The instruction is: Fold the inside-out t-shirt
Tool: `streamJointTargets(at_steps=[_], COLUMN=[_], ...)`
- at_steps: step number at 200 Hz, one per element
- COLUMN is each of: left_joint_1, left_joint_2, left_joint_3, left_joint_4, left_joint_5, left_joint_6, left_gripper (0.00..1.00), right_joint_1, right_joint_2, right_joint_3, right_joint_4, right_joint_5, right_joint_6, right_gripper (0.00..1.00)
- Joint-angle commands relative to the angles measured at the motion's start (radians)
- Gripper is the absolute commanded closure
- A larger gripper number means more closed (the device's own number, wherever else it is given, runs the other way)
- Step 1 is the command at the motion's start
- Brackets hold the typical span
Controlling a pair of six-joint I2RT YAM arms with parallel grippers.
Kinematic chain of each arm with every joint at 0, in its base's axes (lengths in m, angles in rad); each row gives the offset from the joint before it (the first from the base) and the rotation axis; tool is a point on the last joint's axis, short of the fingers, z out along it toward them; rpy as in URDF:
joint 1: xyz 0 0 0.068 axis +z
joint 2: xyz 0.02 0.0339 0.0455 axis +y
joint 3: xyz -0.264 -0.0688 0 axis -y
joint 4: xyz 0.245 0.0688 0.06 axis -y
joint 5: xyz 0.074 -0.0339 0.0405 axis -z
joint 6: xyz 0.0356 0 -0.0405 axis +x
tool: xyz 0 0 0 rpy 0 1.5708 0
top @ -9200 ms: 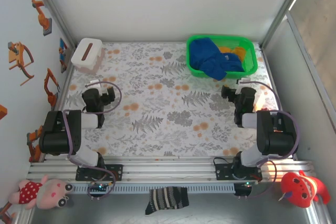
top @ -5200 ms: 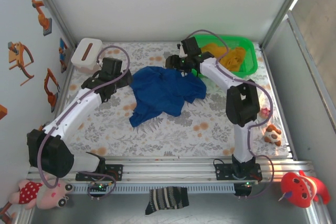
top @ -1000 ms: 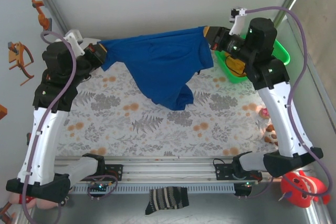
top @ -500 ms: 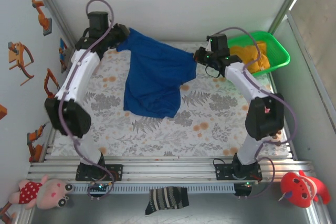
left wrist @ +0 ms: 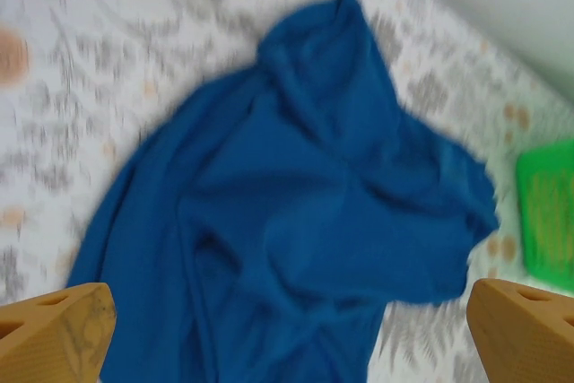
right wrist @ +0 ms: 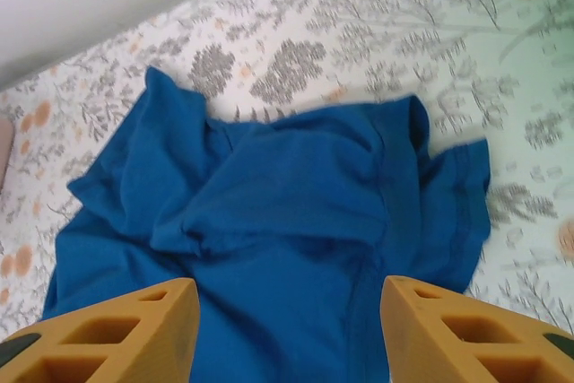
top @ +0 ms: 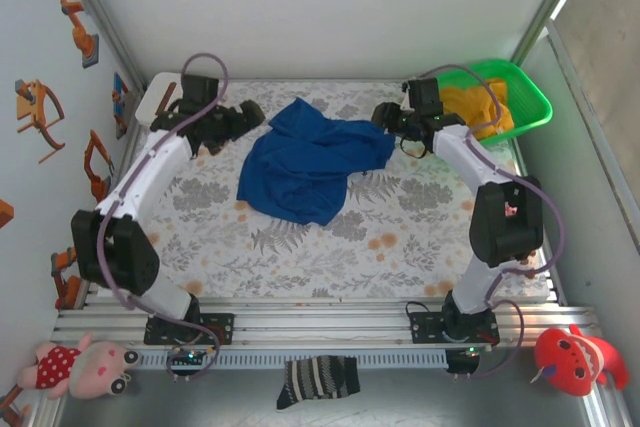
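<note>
The royal blue t-shirt (top: 295, 187) will open into a wide hanging sheet when the robot lifts and spreads it, because loose folds (top: 322, 147) overlap across the heap.
The inside-out t-shirt (top: 310, 159) is royal blue and lies crumpled in a loose heap on the floral table, towards the back middle. My left gripper (top: 238, 119) hovers just off its left edge, jaws wide open and holding nothing. In the left wrist view the t-shirt (left wrist: 296, 213) spreads below the open left gripper (left wrist: 291, 334). My right gripper (top: 388, 117) sits at the shirt's right edge, also open and free of cloth. The right wrist view shows the t-shirt (right wrist: 269, 221) bunched with a sleeve hem at right, under the open right gripper (right wrist: 291, 329).
A green basket (top: 523, 97) at the back right holds a yellow-orange garment (top: 475, 107). The white box (top: 158, 99) sits at the back left, behind the left arm. A striped sock (top: 318, 379) and plush toys (top: 580, 357) lie beyond the front rail.
Both grippers have opened and let go of the shirt, which was stretched in the air between them. It has dropped onto the table in a heap, and both arms have come lower.
</note>
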Motion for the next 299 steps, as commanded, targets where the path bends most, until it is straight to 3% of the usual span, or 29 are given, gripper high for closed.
streamJointTargets(at_steps=[1, 33, 64, 133, 164, 177, 188, 207, 230, 269, 299], left_joint_1=[-0.094, -0.224, -0.288, -0.346, -0.351, -0.351, -0.351, -0.345, -0.322, -0.195, -0.039], left_joint_2=[-0.035, -0.040, 0.032, 0.178, 0.226, 0.246, 0.261, 0.277, 0.237, 0.029, -0.109], left_joint_3=[-0.153, -0.265, -0.288, -0.267, -0.259, -0.253, -0.244, -0.224, -0.181, -0.101, -0.032], left_joint_4=[-0.013, 0.022, 0.063, 0.119, 0.145, 0.155, 0.162, 0.161, 0.103, 0.002, -0.031], left_joint_5=[-0.027, -0.087, -0.114, -0.106, -0.119, -0.126, -0.133, -0.154, -0.214, -0.254, -0.139], left_joint_6=[-0.043, -0.130, -0.205, -0.233, -0.231, -0.226, -0.216, -0.183, -0.106, 0.035, 0.089], left_gripper=[0.00, 0.01, 0.02, 0.12, 0.19, 0.25, 0.33, 0.60, 0.99, 1.00, 1.00], right_joint_1=[0.018, 0.040, 0.055, 0.071, 0.071, 0.070, 0.071, 0.070, 0.065, 0.038, 0.013], right_joint_2=[-0.010, 0.026, 0.092, 0.170, 0.208, 0.224, 0.235, 0.232, 0.166, -0.043, -0.184], right_joint_3=[-0.092, -0.151, -0.140, -0.136, -0.116, -0.105, -0.095, -0.073, -0.042, 0.032, 0.100], right_joint_4=[-0.030, -0.003, 0.011, 0.076, 0.108, 0.123, 0.133, 0.131, 0.091, -0.008, -0.103], right_joint_5=[0.000, -0.014, -0.031, -0.064, -0.089, -0.101, -0.112, -0.126, -0.131, -0.116, -0.098], right_joint_6=[-0.014, -0.017, -0.008, 0.056, 0.095, 0.114, 0.126, 0.131, 0.111, 0.061, 0.034], right_gripper=[0.44, 0.44, 0.43, 0.44, 0.51, 0.58, 0.72, 1.00, 1.00, 1.00, 1.00])
